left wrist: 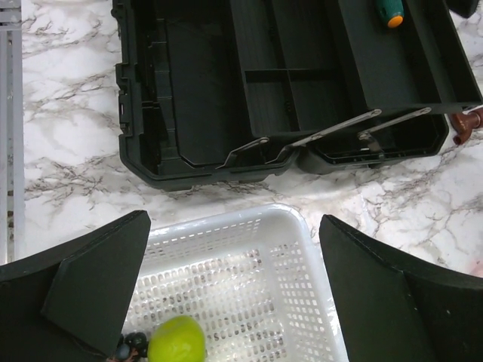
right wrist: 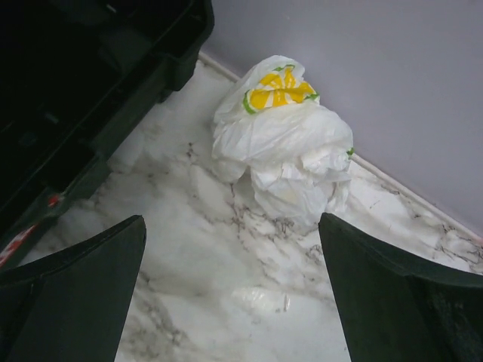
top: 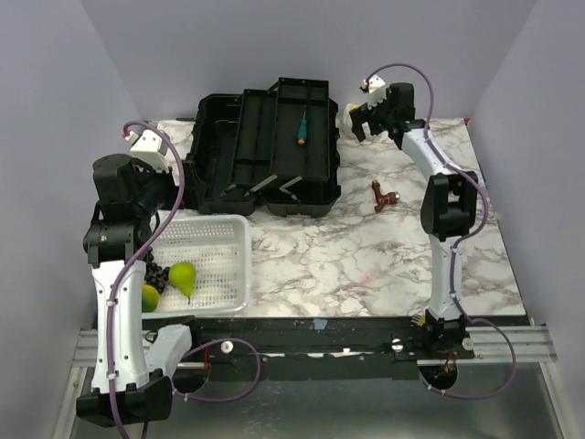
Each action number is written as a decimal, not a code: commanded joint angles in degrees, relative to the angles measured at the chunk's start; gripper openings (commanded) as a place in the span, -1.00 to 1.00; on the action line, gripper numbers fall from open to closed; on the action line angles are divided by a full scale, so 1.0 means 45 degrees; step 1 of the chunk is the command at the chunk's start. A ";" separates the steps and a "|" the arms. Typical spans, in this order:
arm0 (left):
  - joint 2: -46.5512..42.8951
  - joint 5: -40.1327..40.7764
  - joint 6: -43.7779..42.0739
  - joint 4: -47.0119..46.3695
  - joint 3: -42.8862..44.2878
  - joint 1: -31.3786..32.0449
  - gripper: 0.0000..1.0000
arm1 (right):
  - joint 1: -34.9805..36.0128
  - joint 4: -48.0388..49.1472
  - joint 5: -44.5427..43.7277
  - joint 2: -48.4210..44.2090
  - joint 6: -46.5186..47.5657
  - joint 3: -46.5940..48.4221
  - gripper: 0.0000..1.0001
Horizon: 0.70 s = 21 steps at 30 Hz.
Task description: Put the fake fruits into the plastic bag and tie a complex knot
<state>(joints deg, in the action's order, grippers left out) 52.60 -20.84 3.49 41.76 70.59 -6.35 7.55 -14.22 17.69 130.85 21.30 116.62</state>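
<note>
My grippers will spread the plastic bag [right wrist: 282,136] into a long, limp sheet when they pull it between them, because loose, thin folds [right wrist: 293,167] crumple it.
The plastic bag [right wrist: 283,139] lies crumpled on the marble by the back wall, white with a yellow-green print, and no tied handles show. In the top view only a bit of it [top: 351,112] shows beside my right gripper [top: 364,123]. The right gripper [right wrist: 231,226] is open and empty, just short of the bag. Three fake fruits lie in the white basket: a pear [top: 183,277], a bunch of dark grapes and one partly behind my left arm [top: 149,296]. My left gripper [top: 160,197] hovers open and empty above the basket, with fruit [left wrist: 177,341] below it [left wrist: 234,226].
The white perforated basket [top: 224,265] [left wrist: 302,302] stands at the near left. An open black toolbox [top: 265,151] [left wrist: 264,98] holds a green-handled screwdriver [top: 301,128] [left wrist: 390,11]. A small brown object [top: 384,196] lies on the marble. Dark grapes [left wrist: 128,347] lie beside the pear.
</note>
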 commanded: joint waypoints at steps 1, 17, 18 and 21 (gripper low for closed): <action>0.0053 -0.0014 0.0754 -0.0437 -0.0173 0.0038 0.97 | -0.0044 0.2052 -0.1491 0.1773 0.0316 0.1256 1.00; -0.1427 0.0614 0.0384 -0.2743 -0.2029 0.0043 0.97 | -0.0009 0.3743 -0.2234 0.5366 0.2013 0.3716 -0.10; -0.1467 0.0484 0.0361 -0.2808 -0.2010 0.0039 0.97 | -0.0036 0.3751 -0.2126 0.5119 0.2052 0.3503 -0.40; -0.1529 -0.0104 0.0169 -0.3003 -0.1995 0.0033 0.97 | -0.0058 0.4003 -0.1858 0.3761 0.2037 0.2247 -0.99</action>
<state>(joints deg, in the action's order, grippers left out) 46.57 -19.29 5.48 31.79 61.91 -6.35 7.70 0.78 8.58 154.32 29.02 131.74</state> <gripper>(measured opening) 0.984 0.073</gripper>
